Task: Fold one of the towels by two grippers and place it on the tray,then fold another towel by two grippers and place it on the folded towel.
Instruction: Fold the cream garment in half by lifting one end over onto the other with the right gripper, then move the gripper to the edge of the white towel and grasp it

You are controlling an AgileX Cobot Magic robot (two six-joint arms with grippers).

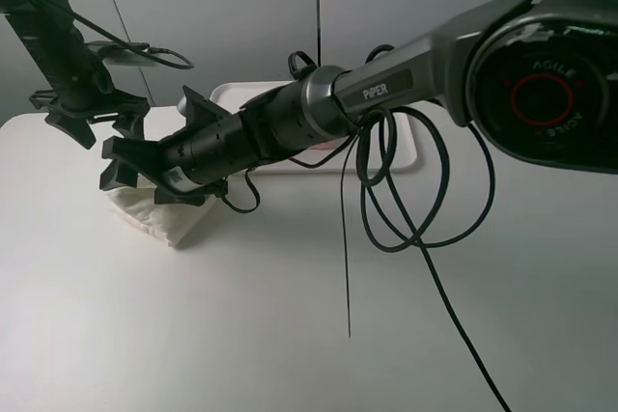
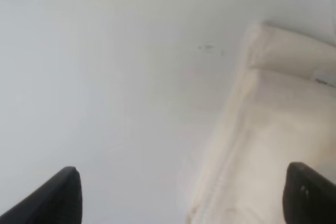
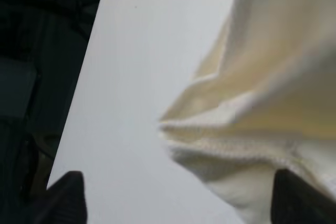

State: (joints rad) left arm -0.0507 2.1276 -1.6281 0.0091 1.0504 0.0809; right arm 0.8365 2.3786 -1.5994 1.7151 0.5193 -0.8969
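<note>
The cream towel (image 1: 145, 207) has my right gripper reaching across it and crowding my left gripper, so my left gripper should move back while my right gripper returns to the towel's tray-side edge (image 1: 201, 222).
A cream towel (image 1: 159, 221) lies bunched on the white table at the left. It also shows in the left wrist view (image 2: 273, 129) and in the right wrist view (image 3: 257, 103). My right gripper (image 1: 121, 167) has reached across to the left and hangs open just over the towel's far edge; in its wrist view (image 3: 181, 198) the folds lie between the open fingertips (image 3: 65, 198). My left gripper (image 1: 101, 124) is open just behind it, above the table; in its wrist view (image 2: 184, 198) the towel lies toward one fingertip (image 2: 310, 195). The white tray (image 1: 241, 94) stands behind the right arm.
A sliver of something pink (image 1: 334, 146) shows on the tray under the right arm. Black cables (image 1: 425, 190) loop down from the right arm over the table's middle. The table's left edge (image 3: 79, 103) drops off close to the towel.
</note>
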